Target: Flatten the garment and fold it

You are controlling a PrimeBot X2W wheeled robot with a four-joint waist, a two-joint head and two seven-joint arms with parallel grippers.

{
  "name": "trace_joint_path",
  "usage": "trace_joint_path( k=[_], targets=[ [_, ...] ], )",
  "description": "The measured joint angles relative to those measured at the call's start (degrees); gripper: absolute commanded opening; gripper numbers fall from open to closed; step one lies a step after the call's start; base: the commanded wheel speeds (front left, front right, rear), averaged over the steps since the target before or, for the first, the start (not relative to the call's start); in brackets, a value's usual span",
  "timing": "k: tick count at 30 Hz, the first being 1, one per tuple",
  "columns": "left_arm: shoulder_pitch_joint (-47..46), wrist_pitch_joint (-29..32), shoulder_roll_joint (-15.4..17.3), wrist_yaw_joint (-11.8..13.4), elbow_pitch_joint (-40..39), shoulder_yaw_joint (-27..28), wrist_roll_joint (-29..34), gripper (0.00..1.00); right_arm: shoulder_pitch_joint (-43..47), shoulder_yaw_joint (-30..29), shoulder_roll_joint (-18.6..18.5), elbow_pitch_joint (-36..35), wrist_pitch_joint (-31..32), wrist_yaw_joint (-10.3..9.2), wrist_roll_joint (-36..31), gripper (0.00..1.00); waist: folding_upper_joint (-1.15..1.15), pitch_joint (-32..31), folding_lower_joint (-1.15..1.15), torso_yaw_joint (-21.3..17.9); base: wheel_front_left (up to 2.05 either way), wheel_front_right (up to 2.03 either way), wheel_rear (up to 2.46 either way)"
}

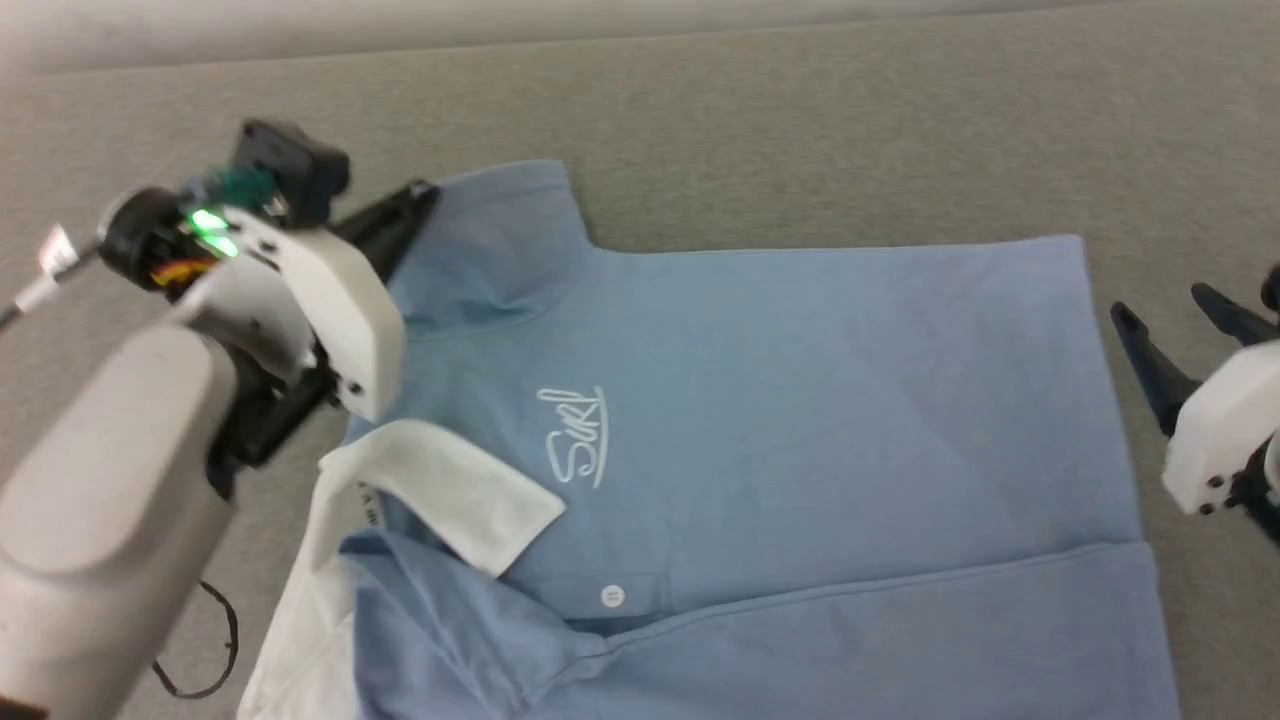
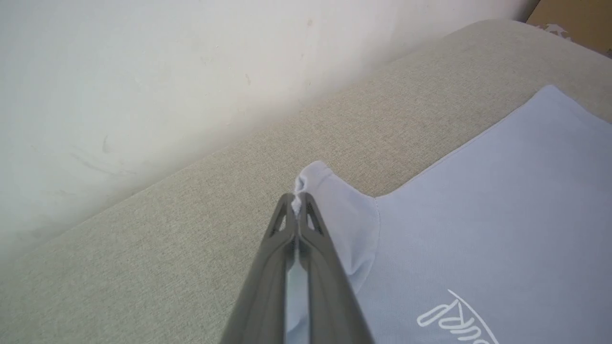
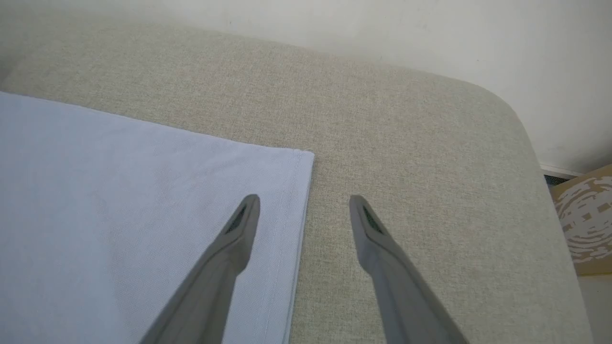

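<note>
The garment's far edge [image 1: 840,250] will come up along its length when I raise the hem corner with my right gripper, because my left gripper is pinching the sleeve.
The garment [image 1: 780,400], a light blue polo shirt, lies spread on a beige cushion, its white collar [image 1: 450,490] at the lower left and its hem at the right. White cursive lettering [image 1: 575,435] marks the chest. My left gripper [image 1: 425,190] is at the far sleeve [image 1: 500,240]. In the left wrist view, that gripper [image 2: 299,198] is shut on the sleeve's edge [image 2: 313,177], which bunches between the tips. My right gripper [image 1: 1160,302] hovers open at the hem. In the right wrist view, one finger [image 3: 239,229] is over the hem corner [image 3: 287,191] and the other is over bare cushion.
The beige cushion [image 1: 800,120] extends beyond the shirt, backed by a pale wall [image 2: 143,71]. Its rounded right edge [image 3: 535,157] drops off toward a cardboard box [image 3: 588,220]. A dark cable loop [image 1: 215,650] lies near my left forearm.
</note>
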Motion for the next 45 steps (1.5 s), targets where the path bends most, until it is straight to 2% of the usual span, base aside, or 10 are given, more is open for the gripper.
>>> trace_joint_path(
  k=[5, 11, 17, 23, 24, 25, 26, 29, 36, 45],
  targets=[
    [3.57, -1.86, -0.16, 2.03, -7.13, -0.98, 1.52, 0.0, -6.11, 4.34, -6.95, 2.6, 12.3, 0.0, 4.83, 1.0, 0.0, 0.43, 0.0, 3.41, 0.0, 0.0, 0.0],
    [5.75, -2.7, -0.32, 3.69, -13.55, -2.08, 2.63, 0.0, -13.34, 8.98, -13.07, 9.18, 20.49, 0.0, 6.34, 1.0, 0.0, 2.33, 0.01, 6.9, 0.0, 0.0, 0.0],
    [5.86, -3.15, -1.68, 4.01, -16.25, -3.93, 4.42, 0.0, -17.45, 13.66, -15.99, 15.89, 21.96, 0.0, 6.41, 1.0, 0.0, 4.59, 0.02, 10.07, 0.0, 0.0, 0.0],
    [5.86, -3.58, -3.01, 4.0, -16.05, -5.53, 4.94, 0.0, -20.7, 18.6, -18.27, 18.66, 21.26, -0.04, 7.45, 1.0, 0.0, 6.22, 0.01, 12.41, 0.0, 0.0, 0.0],
    [5.86, -3.65, -3.1, 4.0, -15.94, -5.66, 4.94, 0.0, -21.08, 19.45, -18.7, 18.95, 20.97, -0.1, 7.75, 0.75, 0.0, 6.38, 0.0, 12.66, 0.0, 0.0, 0.0],
    [5.87, -3.67, -3.22, 4.0, -15.77, -5.8, 4.94, 0.0, -21.35, 20.36, -18.98, 19.2, 20.83, -0.1, 8.09, 0.4, 0.0, 6.47, 0.0, 12.85, 0.0, 0.0, 0.0],
    [5.87, -3.74, -3.31, 4.0, -15.46, -5.9, 4.94, 0.0, -21.59, 21.01, -19.14, 19.51, 20.65, -0.1, 8.51, 0.0, 0.0, 6.44, 0.01, 12.96, 0.0, 0.0, 0.0],
    [6.15, -4.49, -3.47, 4.03, -14.38, -5.87, 4.9, 0.0, -21.92, 22.74, -18.41, 20.57, 19.15, -0.1, 10.03, 0.0, 0.0, 5.92, 0.0, 12.94, 0.0, 0.0, 0.0],
    [9.38, -6.72, -2.83, 6.16, -12.69, -4.35, 4.03, 0.0, -21.68, 23.95, -16.35, 24.38, 11.24, -0.09, 11.87, 0.0, 0.0, 2.29, 0.02, 11.75, 0.0, 0.0, 0.0],
    [17.45, -10.24, -1.42, 11.92, -15.75, -0.08, 0.51, 0.0, -16.0, 21.14, -16.1, 20.61, 0.41, -0.01, 12.16, 0.0, 0.0, -5.08, 0.01, 9.45, 0.0, 0.0, 0.0]
  ],
)
